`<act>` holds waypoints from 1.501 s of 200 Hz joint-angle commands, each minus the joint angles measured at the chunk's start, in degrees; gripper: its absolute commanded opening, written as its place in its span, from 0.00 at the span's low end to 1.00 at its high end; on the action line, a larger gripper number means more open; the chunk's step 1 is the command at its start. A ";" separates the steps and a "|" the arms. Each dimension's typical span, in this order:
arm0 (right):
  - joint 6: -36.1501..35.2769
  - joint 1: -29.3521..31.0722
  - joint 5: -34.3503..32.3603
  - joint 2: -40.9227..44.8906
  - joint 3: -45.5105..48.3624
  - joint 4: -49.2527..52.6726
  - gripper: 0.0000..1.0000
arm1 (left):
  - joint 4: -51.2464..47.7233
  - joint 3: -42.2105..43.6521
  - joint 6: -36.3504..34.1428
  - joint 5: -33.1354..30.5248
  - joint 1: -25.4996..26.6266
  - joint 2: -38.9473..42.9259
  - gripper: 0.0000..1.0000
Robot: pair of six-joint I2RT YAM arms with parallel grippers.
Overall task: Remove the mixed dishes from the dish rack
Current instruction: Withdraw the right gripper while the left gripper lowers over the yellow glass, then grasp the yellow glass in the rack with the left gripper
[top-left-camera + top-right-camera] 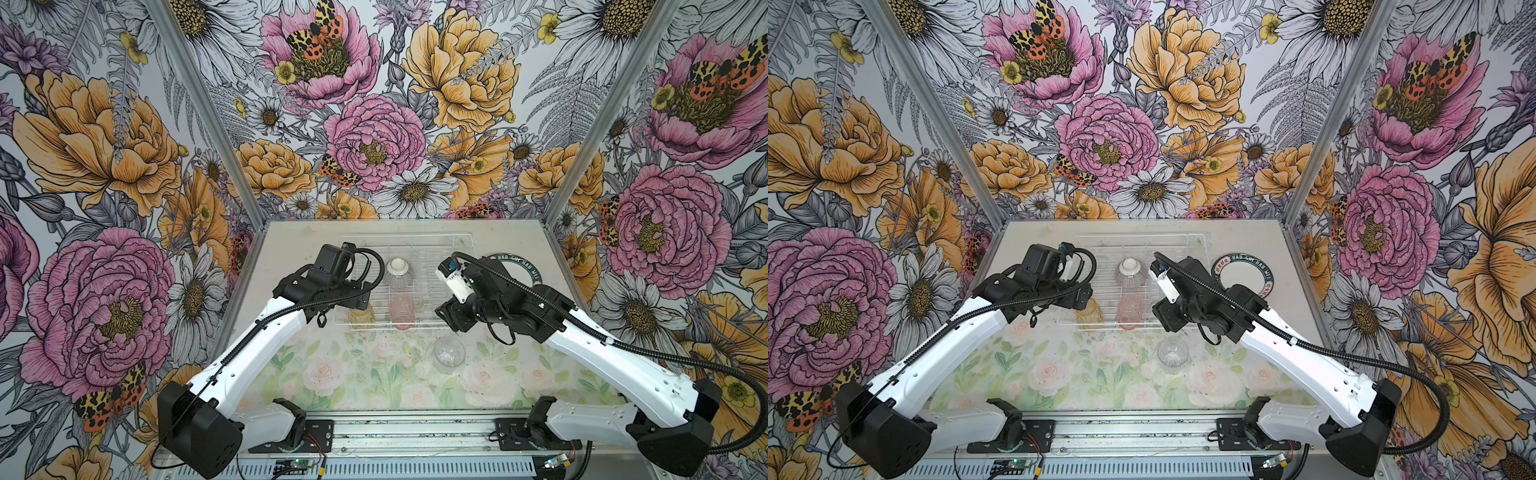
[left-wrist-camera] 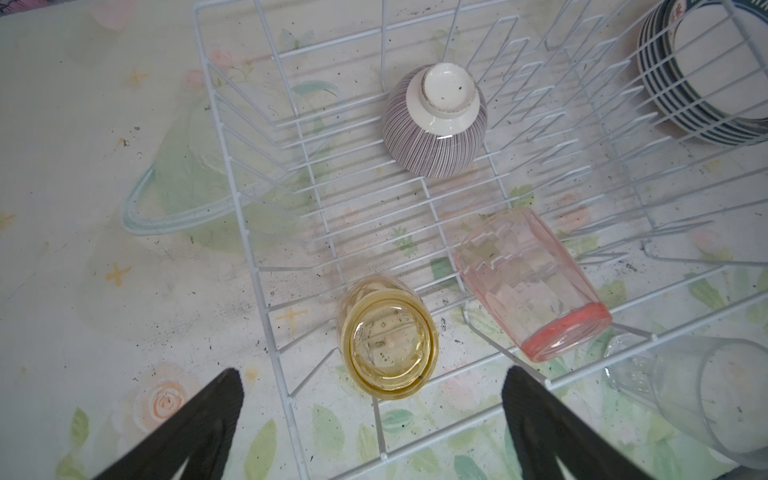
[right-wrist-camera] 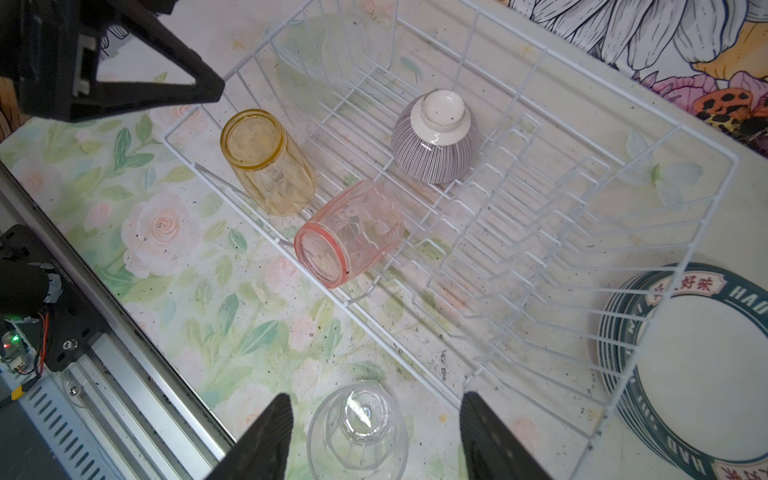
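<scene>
The yellow tumbler [image 1: 1089,315] is leaning in the rack corner [image 1: 1062,321], far away from my right gripper, so my left gripper needs to pick it up and pass it to my right gripper.
The white wire dish rack [image 1: 407,237] stands at the back middle of the table. In it an upturned grey-striped bowl [image 1: 398,272] sits, a pink tumbler [image 1: 402,311] lies on its side and a yellow tumbler [image 2: 388,336] leans at the near left corner. My left gripper [image 2: 374,390] hovers open just short of the yellow tumbler, not touching it. A clear tumbler [image 1: 449,351] stands on the table in front of the rack. My right gripper [image 3: 376,415] is open above and just short of it. Stacked plates [image 1: 1241,276] lie right of the rack.
A floral mat [image 1: 374,374] covers the table's front half. A metal rail [image 1: 399,432] with both arm bases runs along the front edge. Flowered walls close in the left, back and right sides. The plate stack [image 3: 706,374] sits close against the rack's right wall.
</scene>
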State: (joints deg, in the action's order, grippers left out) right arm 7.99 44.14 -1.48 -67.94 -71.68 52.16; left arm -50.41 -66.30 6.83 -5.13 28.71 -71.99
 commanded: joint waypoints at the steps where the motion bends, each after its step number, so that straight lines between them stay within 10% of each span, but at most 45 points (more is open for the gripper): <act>1: -1.44 -1.35 -0.10 1.45 -0.24 -2.82 0.67 | -4.44 -1.08 1.99 -3.67 2.18 -2.43 0.99; 300: -0.98 -9.46 5.70 5.52 9.88 -12.65 0.69 | -8.74 -7.58 2.24 -1.03 2.08 -24.76 0.86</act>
State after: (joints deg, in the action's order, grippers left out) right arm 7.40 35.18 3.27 -62.52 -62.24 41.36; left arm -59.18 -73.82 9.89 -7.75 31.66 -95.55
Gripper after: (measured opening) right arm 0.687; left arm 0.864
